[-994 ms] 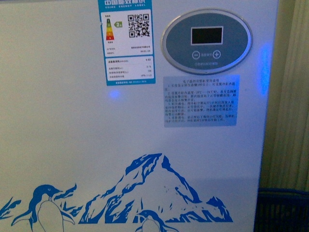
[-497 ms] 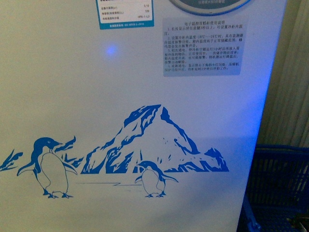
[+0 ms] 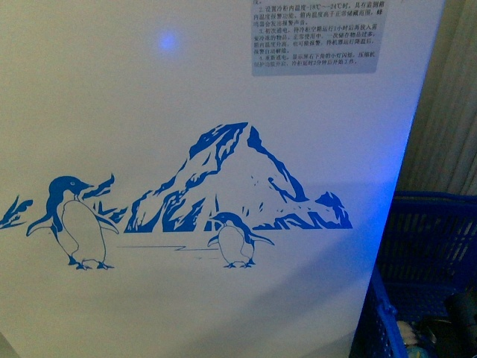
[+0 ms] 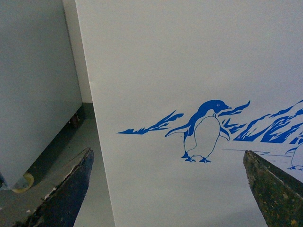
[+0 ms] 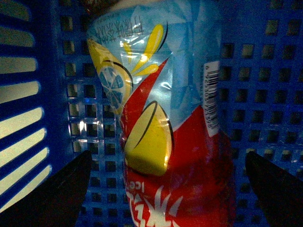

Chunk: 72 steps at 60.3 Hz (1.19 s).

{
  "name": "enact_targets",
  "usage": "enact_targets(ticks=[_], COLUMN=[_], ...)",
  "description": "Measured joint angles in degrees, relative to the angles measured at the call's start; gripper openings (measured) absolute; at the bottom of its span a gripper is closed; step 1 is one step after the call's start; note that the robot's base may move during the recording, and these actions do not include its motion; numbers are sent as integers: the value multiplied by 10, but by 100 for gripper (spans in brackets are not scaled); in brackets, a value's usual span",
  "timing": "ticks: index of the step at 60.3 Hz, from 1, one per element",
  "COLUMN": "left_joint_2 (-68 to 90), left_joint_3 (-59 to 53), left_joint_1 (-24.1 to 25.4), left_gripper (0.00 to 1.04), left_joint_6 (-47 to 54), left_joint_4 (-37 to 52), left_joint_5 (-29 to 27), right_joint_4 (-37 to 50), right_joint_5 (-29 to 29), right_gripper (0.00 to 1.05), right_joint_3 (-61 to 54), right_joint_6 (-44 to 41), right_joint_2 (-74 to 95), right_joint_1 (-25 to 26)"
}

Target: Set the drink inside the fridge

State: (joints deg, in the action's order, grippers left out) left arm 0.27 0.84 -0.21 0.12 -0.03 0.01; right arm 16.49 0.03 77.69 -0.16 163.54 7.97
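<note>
I expect the drink (image 5: 168, 123) to come free of the blue basket when I lift it, because blue mesh (image 5: 258, 101) shows clear along both sides of the drink.
The drink (image 5: 161, 118), a bottle with a yellow, red and light blue label, lies inside a blue basket (image 5: 265, 94) and fills the right wrist view. My right gripper (image 5: 165, 189) is open, with one dark finger on each side of the bottle and a gap to each. The fridge (image 3: 186, 112) fills the front view as a white wall with blue penguins and a mountain. It also shows in the left wrist view (image 4: 189, 56). My left gripper (image 4: 168, 189) is open and empty, facing the fridge's wall.
The blue basket (image 3: 432, 239) stands on the floor right of the fridge, with a dark shape (image 3: 458, 317) inside it. A grey cabinet on castors (image 4: 33, 71) stands beside the fridge, with a narrow strip of floor between. A pale curtain (image 3: 447, 112) hangs behind the basket.
The front view has sunk lower. The fridge's display panel and energy label have left the picture, the penguin print has risen in it, and more of the blue basket has come into view.
</note>
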Motion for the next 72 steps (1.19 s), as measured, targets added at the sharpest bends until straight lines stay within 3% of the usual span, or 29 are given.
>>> enact_targets(ticks=[21,32,42,55,72], left_joint_2=[0,0,0,0,0], left_joint_3=[0,0,0,0,0], left_joint_1=[0,0,0,0,0], left_gripper=[97,97,97,97,97], left_joint_6=[0,0,0,0,0], left_joint_4=[0,0,0,0,0], left_joint_5=[0,0,0,0,0], right_joint_4=[-32,-28,-5,49,46], right_joint_5=[9,11,25,66,24], right_gripper=[97,65,48,44,44], right_joint_3=[83,81,36,-79,-260], right_joint_6=[-5,-6,-12,-41,-48], right_joint_2=[77,75,44,-82,-464], right_joint_1=[-9,-8,-1,13,20])
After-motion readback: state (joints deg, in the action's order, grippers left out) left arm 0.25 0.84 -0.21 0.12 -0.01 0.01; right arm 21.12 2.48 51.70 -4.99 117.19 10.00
